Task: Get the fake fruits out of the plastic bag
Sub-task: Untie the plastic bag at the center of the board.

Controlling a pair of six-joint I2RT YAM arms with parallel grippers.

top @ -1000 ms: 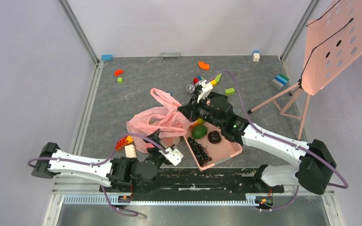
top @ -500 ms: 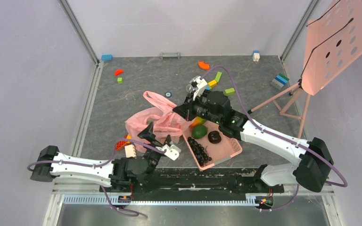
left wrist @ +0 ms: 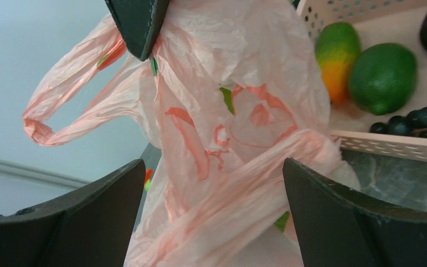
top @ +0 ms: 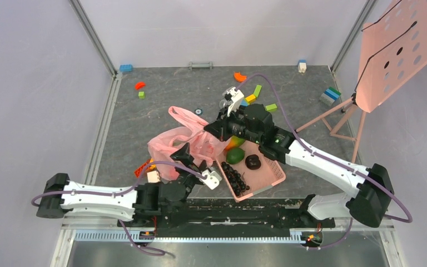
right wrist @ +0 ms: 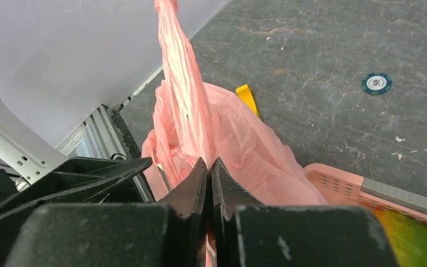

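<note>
The twisted fold lies over the bag (left wrist: 256,186) from side to side and is between the open fingers of my left gripper. My left gripper should therefore pinch the fold (left wrist: 219,217) and draw it away from my right gripper.
The pink plastic bag (top: 179,142) is bunched left of the basket. My right gripper (top: 212,129) is shut on its top edge and holds it stretched upward; the right wrist view shows the jaws (right wrist: 209,162) pinching the bag (right wrist: 231,130). My left gripper (top: 192,161) is open at the bag's near lower side. In the left wrist view its jaws (left wrist: 212,167) stand wide on either side of a twisted fold of the bag (left wrist: 231,122). The bumpy lime-green and red fake fruits are hidden. A small green patch (left wrist: 281,222) shows under the fold; I cannot tell what it is.
A rigid pink basket (top: 269,179) right of the bag holds a mango (top: 233,143), a smooth green fruit (top: 234,156), a dark fruit (top: 252,162) and black grapes (top: 234,178). Toy blocks (top: 270,107) and a chip (right wrist: 376,83) lie on the mat. A pink stand (top: 395,50) is at right.
My right gripper has pulled the bag's top up and toward the far left. My left gripper has moved in and to the right, up to the bag's near side.
</note>
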